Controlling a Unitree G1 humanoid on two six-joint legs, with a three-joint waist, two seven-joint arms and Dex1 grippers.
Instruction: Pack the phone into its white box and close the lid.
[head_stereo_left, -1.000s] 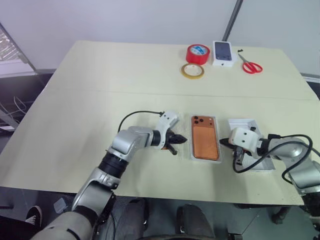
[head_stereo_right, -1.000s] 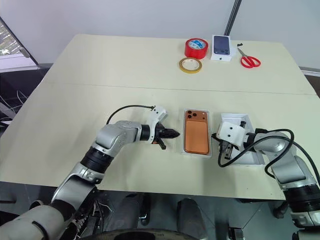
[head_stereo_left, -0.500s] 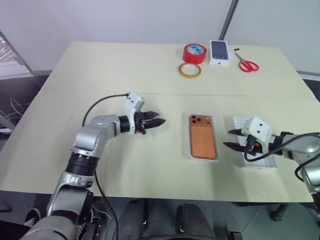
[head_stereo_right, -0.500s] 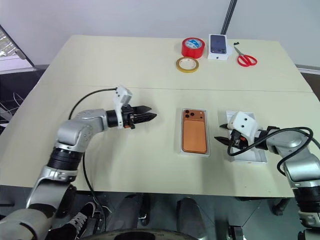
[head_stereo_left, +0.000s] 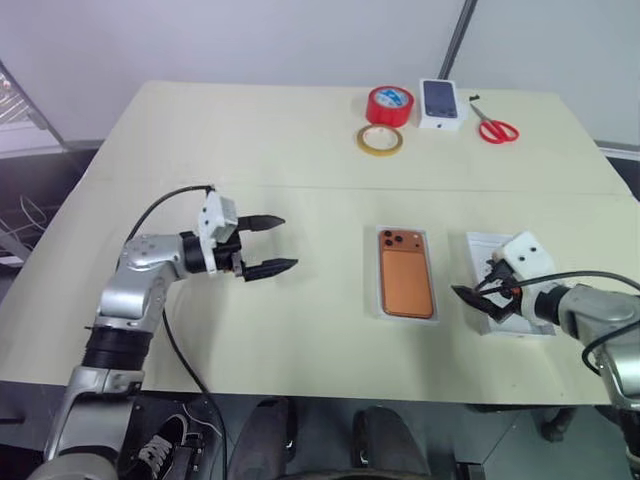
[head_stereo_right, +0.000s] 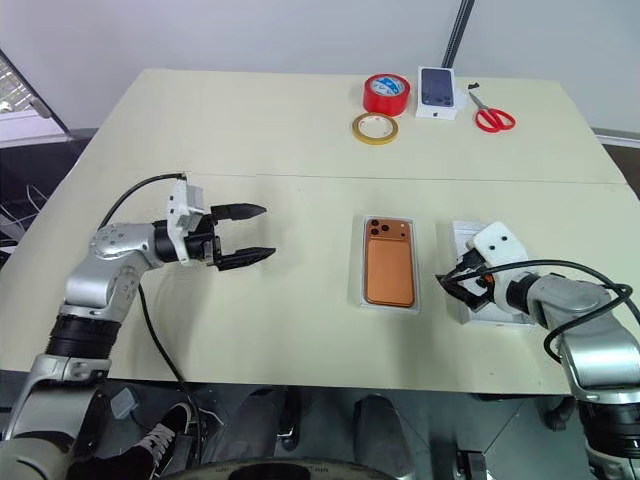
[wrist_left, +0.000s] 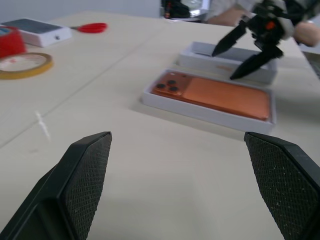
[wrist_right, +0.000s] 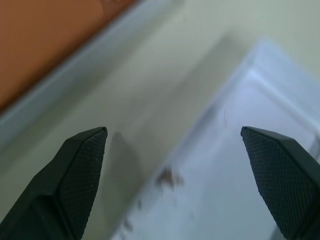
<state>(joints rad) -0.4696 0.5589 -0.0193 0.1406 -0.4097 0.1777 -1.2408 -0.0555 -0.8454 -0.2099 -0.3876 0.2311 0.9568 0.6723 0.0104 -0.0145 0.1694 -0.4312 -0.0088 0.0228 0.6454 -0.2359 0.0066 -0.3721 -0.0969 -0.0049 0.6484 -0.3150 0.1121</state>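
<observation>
Next, my right gripper pinches the lid's side (head_stereo_left: 470, 262) that faces the box and flips the lid over first, because the lid is lying hollow side up (head_stereo_left: 488, 247) next to the box.
The orange phone (head_stereo_left: 405, 285) lies back up inside the white box (head_stereo_left: 380, 300), camera bump toward the far side. The white lid (head_stereo_left: 515, 322) lies on the table just right of the box, hollow side up. My left gripper (head_stereo_left: 288, 241) hovers open well left of the box, pointing toward it, with nothing between its fingers (wrist_left: 85, 170). My right gripper (head_stereo_right: 455, 283) stands open and empty over the lid's near-left corner; the left wrist view catches it (wrist_left: 223, 65) above the lid (wrist_left: 200, 50). In the right wrist view the lid (wrist_right: 250, 150) and the box rim (wrist_right: 85, 65) show.
At the table's far side stand a red tape roll (head_stereo_left: 389, 105), a yellow tape ring (head_stereo_left: 381, 140), a small white box printed with a dark phone (head_stereo_left: 442, 103) and red scissors (head_stereo_left: 497, 128). A seam runs across the table behind the phone.
Both grippers have opened. My left gripper has drawn away from the box's left side, going left and up. My right gripper has rolled and pulled back slightly over the lid.
</observation>
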